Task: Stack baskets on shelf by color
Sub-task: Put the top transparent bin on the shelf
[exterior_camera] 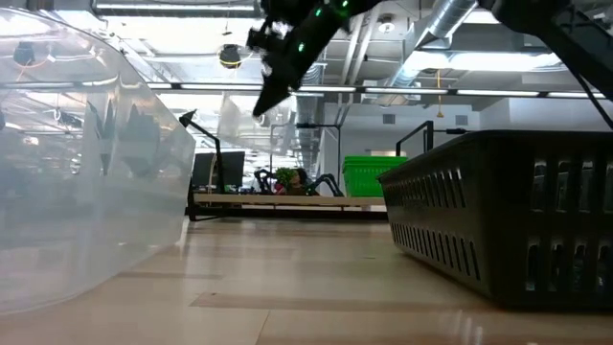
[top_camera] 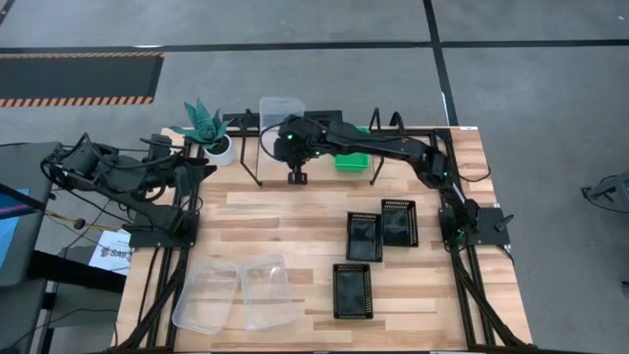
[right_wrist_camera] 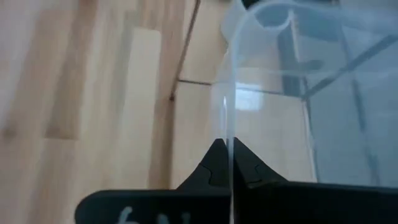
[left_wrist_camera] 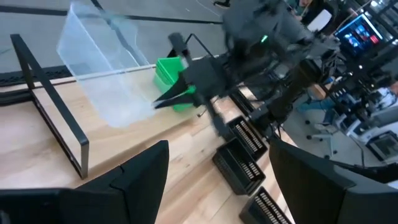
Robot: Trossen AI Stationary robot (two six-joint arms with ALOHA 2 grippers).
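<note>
My right gripper should keep lowering the clear basket (top_camera: 277, 116), which is over open shelf (exterior_camera: 251, 200) beside the green basket stack, and let go once the basket's bottom rests there.
My right gripper (top_camera: 287, 126) reaches over the shelf (top_camera: 314, 175) at the table's far side and is shut on a clear basket (top_camera: 280, 108). The left wrist view shows that basket (left_wrist_camera: 99, 68) tilted in the air above the plank. A green basket stack (top_camera: 351, 157) sits on the shelf to its right. Two more clear baskets (top_camera: 236, 293) lie on the near left of the table. Three black baskets (top_camera: 378, 246) lie on the right part. My left gripper (left_wrist_camera: 217, 180) waits open at the left edge. My right gripper pinches the clear basket's thin side wall at its rim (right_wrist_camera: 231, 134), one finger on each face of the wall. The fingers (left_wrist_camera: 171, 96) slant down toward the far left. The basket is tilted over the shelf; whether its lower edge touches the plank cannot be told.
A potted teal plant (top_camera: 208, 128) stands at the shelf's left end. The shelf's black wire legs (top_camera: 254, 162) stand up from the tabletop. In the low view a clear basket (exterior_camera: 86, 163) and a black basket (exterior_camera: 517, 211) are close to the camera. Bare wood lies mid-table.
</note>
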